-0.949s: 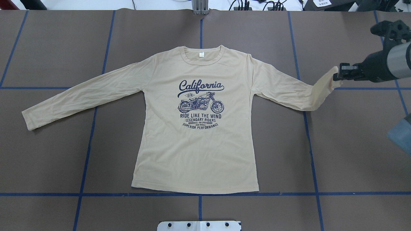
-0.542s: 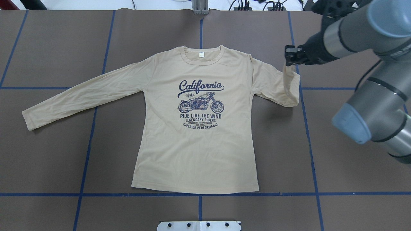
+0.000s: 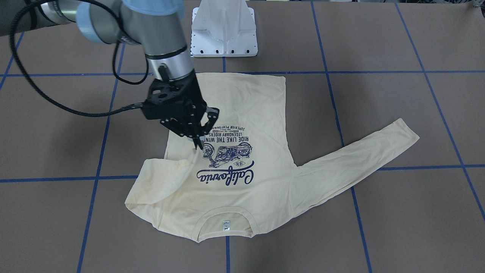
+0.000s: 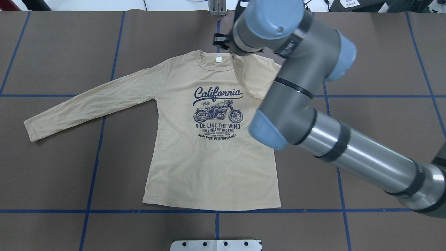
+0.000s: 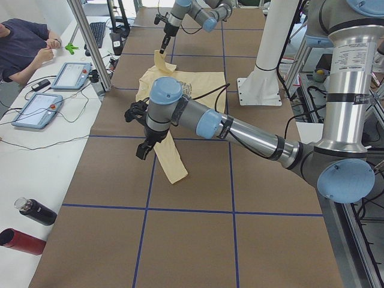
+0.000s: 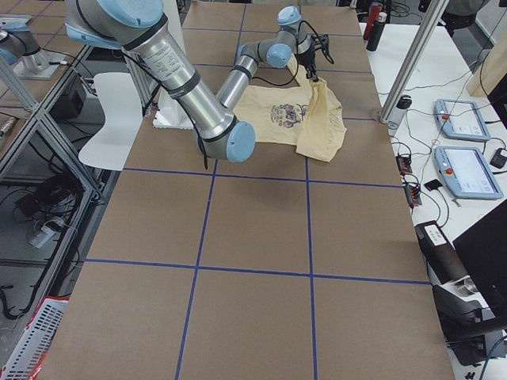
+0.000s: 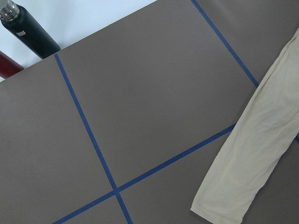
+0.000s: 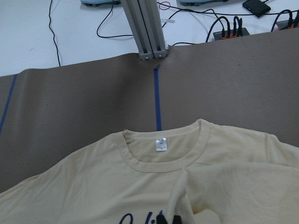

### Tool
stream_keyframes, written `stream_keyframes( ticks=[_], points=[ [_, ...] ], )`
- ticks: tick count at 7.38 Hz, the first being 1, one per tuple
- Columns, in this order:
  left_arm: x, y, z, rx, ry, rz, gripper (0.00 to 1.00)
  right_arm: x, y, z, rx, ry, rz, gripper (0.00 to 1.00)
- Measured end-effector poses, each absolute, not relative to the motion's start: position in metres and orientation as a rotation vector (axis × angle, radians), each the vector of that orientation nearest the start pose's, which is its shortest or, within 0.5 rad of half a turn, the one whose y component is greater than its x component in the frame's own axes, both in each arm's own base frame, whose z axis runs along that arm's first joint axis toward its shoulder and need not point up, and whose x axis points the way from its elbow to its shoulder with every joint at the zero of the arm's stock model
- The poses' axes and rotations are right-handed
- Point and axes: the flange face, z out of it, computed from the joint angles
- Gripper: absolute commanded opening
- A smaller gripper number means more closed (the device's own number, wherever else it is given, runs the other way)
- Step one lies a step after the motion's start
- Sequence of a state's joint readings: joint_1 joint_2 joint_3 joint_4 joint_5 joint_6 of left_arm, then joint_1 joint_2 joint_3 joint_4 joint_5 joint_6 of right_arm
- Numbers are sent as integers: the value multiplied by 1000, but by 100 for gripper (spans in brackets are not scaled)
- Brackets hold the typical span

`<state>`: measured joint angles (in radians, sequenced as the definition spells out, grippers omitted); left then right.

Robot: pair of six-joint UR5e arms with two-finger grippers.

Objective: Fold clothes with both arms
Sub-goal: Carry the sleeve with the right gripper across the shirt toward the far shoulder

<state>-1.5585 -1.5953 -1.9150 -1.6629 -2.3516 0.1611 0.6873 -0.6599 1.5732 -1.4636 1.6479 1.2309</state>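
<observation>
My right gripper is holding the sleeve's cuff [image 3: 196, 155] and the chest lies flat. I keep moving the cuff across until it gets to the opposite armpit [image 3: 296, 165].
The cream-yellow long-sleeved T-shirt [image 4: 209, 164] lies flat, print up, collar towards the far edge. My right gripper [image 4: 219, 39] is shut on the right sleeve's cuff and holds it above the collar near the neck label [image 4: 218, 59]. The sleeve [image 4: 249, 75] hangs doubled over the right shoulder. The gripper also shows in the front view [image 3: 197, 146] and the right wrist view [image 8: 168, 219]. The left sleeve [image 4: 87, 104] lies stretched out flat. My left gripper [image 5: 144, 149] shows only in the left side view, above that sleeve's cuff [image 5: 174, 171]; I cannot tell whether it is open or shut.
The white pedestal base [image 3: 224, 30] stands at the robot's table edge. A metal post [image 8: 145, 28] and cables stand beyond the far edge behind the collar. Two bottles [image 7: 28, 28] stand beyond the table's far edge, at the left. A person [image 5: 24, 45] sits by control tablets there.
My right gripper has carried the right sleeve's cuff leftwards from the table's right side to above the collar. The sleeve now folds over the shoulder. The shirt's body and left sleeve have not moved.
</observation>
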Motion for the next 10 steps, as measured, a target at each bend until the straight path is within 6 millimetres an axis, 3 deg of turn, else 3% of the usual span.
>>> stream_keyframes(
  ticks=[2, 3, 5, 6, 7, 8, 10],
  points=[
    [-57, -498, 466, 494, 735, 341, 100, -554, -569, 27, 500, -906, 288, 0],
    [-57, -498, 466, 493, 735, 341, 100, -595, -560, 16, 532, -889, 285, 0],
    [-57, -498, 466, 493, 735, 341, 100, -655, -523, 2, 566, -863, 259, 0],
    [-57, -498, 466, 492, 735, 341, 100, -681, -509, 1, 574, -833, 247, 11],
    [-57, -498, 467, 492, 736, 341, 100, -697, -502, 3, 577, -809, 239, 59],
    [-57, -498, 467, 492, 736, 341, 100, -706, -500, 2, 576, -796, 238, 96],
    [-57, -498, 467, 492, 735, 342, 100, -713, -502, -10, 559, -797, 271, 97]
  ],
)
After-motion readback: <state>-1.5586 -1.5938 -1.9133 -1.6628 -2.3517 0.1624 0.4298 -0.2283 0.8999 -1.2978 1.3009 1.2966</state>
